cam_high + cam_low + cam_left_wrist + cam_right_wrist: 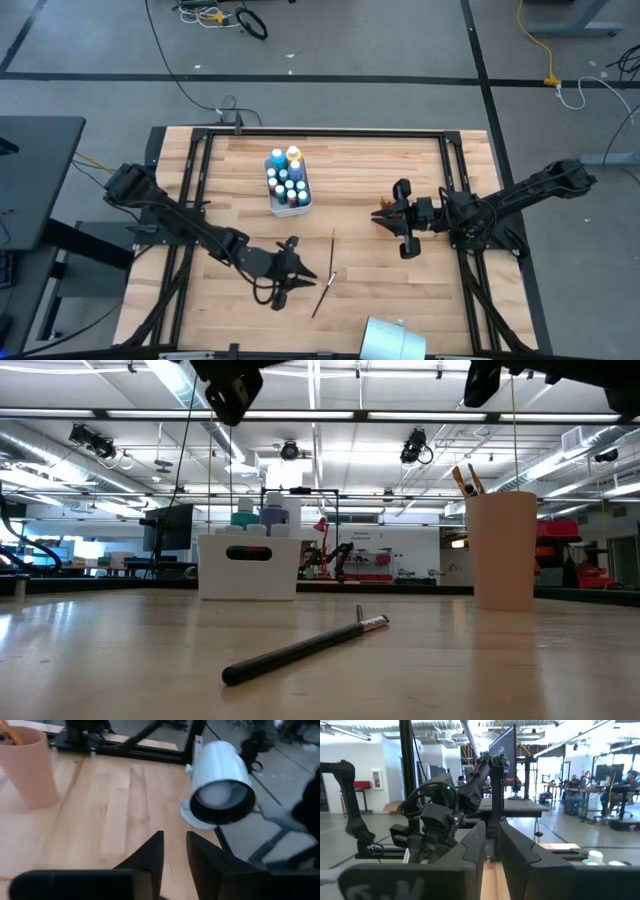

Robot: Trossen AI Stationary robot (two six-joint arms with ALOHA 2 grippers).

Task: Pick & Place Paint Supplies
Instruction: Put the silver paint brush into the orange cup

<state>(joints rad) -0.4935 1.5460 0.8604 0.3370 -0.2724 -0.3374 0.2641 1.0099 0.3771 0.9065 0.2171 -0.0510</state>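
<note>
My left gripper aims level at the white tube-shaped device, high above the table just left of the dark-handled brush [295, 653], so next I tilt its fingers down over the brush's silver end [374, 623].
Two dark-handled brushes [324, 280] [300, 648] lie flat on the wooden table, toward its near side. My left gripper [308, 274] [175, 845] hangs above the table just left of the brushes, its fingers a little apart and holding nothing. Several small paint bottles [285, 172] stand in a white caddy [248, 565] at the far middle. A pink cup [500, 550] [27, 767] stands upright on the right with brushes [466, 480] sticking out of it. My right gripper [380, 214] [492, 845] hovers above the cup with only a narrow gap between its fingers, and nothing shows between them.
A white tube-shaped device [395, 338] [220, 785] lies at the table's near edge, right of the middle. A black frame [190, 170] runs along the table's left, far and right sides. Bare wood [350, 170] lies between the caddy and the cup.
</note>
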